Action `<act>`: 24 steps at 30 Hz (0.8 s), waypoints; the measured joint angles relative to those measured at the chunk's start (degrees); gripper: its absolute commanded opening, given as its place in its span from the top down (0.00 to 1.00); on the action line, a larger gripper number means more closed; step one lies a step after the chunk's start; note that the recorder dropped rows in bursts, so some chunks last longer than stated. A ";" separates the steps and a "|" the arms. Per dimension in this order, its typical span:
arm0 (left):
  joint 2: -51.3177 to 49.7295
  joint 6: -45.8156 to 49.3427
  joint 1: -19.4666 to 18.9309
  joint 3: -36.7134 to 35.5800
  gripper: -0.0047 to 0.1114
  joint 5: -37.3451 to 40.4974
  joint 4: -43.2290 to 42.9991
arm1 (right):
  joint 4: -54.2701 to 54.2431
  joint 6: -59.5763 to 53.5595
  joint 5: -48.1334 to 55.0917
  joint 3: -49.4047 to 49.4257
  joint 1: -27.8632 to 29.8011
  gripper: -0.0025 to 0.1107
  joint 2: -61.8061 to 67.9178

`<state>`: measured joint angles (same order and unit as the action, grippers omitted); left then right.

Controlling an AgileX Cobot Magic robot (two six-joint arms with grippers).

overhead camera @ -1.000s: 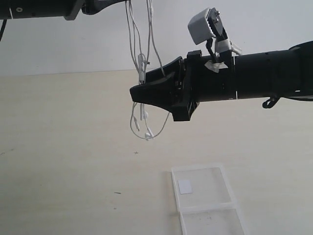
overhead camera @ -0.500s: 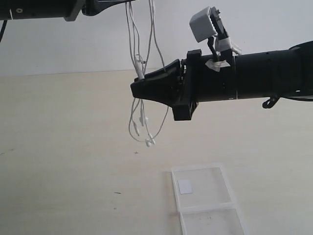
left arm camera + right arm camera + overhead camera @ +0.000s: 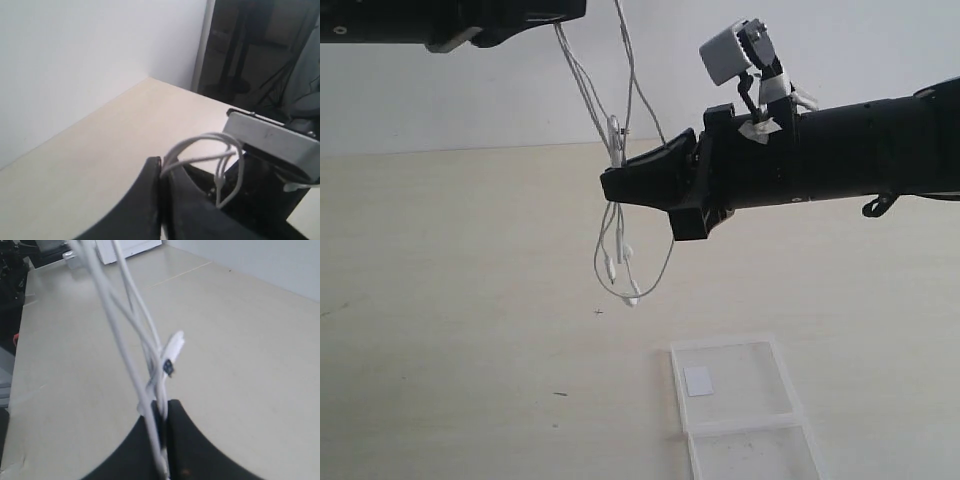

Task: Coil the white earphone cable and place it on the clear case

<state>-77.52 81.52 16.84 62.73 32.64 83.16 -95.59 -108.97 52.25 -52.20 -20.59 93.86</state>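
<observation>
My left gripper needs to let go and grip them lower, since it is stretching the cable pieces high above my right gripper, away from the dangling earbuds.
The white earphone cable hangs in several strands from my left gripper, which is high at the top left and shut on it. My right gripper reaches in from the right and is shut on the strands at mid-height. Below it a loop with the earbuds dangles above the table. The left wrist view shows the cable arching out of the closed left gripper. In the right wrist view, the cable and its inline remote rise from the pinched right gripper. The clear case lies open and flat below the right arm.
A small white sticker sits in the case's far half. The beige table meets a white wall behind. The right arm's wrist camera box sticks up above that arm. Dark stands are beyond the table's end.
My right gripper has shut on the hanging strands and shifted slightly right. The left arm has drawn back to the left, slanting the upper cable. The dangling loop hangs a little lower.
</observation>
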 measured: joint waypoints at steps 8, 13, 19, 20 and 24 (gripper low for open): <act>1.66 -19.73 -3.77 0.00 0.96 0.45 -26.05 | 1.72 1.27 -1.72 0.00 0.00 0.98 -1.02; 2.64 -23.94 -3.91 0.00 0.96 1.75 -32.22 | 1.75 2.09 -1.83 0.00 -0.10 0.98 -1.06; 2.85 -29.54 -3.91 0.00 0.90 4.20 -38.16 | 2.36 3.20 -2.42 0.00 -0.20 0.98 -1.17; 2.85 -30.64 -3.91 0.00 0.86 4.74 -39.64 | 2.60 3.38 -2.53 0.00 -0.20 0.98 -1.15; 2.97 -32.04 -4.12 0.00 0.55 5.52 -42.90 | 4.21 4.21 -4.57 0.00 -0.20 0.98 -1.54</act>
<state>-74.56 49.48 12.71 62.73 38.17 40.26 -91.38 -104.76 47.68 -52.20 -20.79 92.32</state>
